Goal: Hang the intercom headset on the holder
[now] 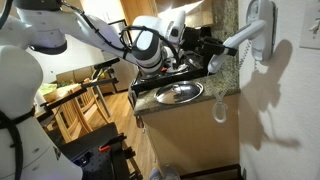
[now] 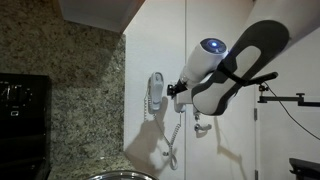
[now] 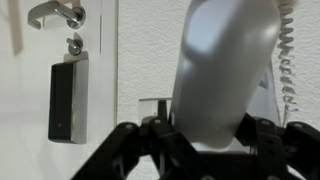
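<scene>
I should turn the intercom headset upright and line it up with the holder before I hang it, because the headset is slanted in my gripper and the holder stands upright.
My gripper is shut on the intercom headset, a light-grey handset that fills the middle of the wrist view. Its white coiled cord runs down the right side. In an exterior view the headset reaches from the gripper up to the holder on the white wall. In an exterior view the gripper is right beside the holder, and the cord hangs below. I cannot tell whether the headset rests on the holder.
A round steel pot lid sits on the granite counter under the arm; its rim shows in an exterior view. A door handle and a dark box are on the wall to the left. Wooden chairs stand beyond.
</scene>
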Available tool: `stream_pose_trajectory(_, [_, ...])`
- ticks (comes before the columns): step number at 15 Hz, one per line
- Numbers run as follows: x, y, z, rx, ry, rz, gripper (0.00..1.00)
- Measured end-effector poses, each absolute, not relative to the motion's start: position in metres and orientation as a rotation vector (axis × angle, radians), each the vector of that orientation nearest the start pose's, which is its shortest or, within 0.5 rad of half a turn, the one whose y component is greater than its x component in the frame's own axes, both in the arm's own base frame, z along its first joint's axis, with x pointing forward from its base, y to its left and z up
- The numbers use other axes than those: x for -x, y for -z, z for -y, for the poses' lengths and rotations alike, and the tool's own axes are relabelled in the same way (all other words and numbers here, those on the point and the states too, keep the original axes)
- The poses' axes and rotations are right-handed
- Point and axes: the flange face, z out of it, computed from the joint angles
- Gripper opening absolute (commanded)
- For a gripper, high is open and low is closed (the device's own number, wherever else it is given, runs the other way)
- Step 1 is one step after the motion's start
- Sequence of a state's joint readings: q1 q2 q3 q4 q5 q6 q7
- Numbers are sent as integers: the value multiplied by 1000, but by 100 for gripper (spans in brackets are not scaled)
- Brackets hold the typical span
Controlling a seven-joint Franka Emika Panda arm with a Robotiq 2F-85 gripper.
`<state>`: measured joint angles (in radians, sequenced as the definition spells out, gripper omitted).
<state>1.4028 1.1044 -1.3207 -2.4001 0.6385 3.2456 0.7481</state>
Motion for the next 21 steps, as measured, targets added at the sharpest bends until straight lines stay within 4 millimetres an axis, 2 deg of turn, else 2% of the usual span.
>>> stream_pose_trajectory(5, [-547,-306,-31,2825,1869,-1098,34])
stream_pose_trajectory(10, [-565,-312,-71,2896,1909,-817,34])
stream_pose_trajectory(13, [-570,-310,-82,2916,1932,-700,34])
stream_pose_trajectory(16, [-574,-307,-73,2921,1927,-719,34])
stream_pose_trajectory(21, [-576,-310,-32,2891,1936,-885,34])
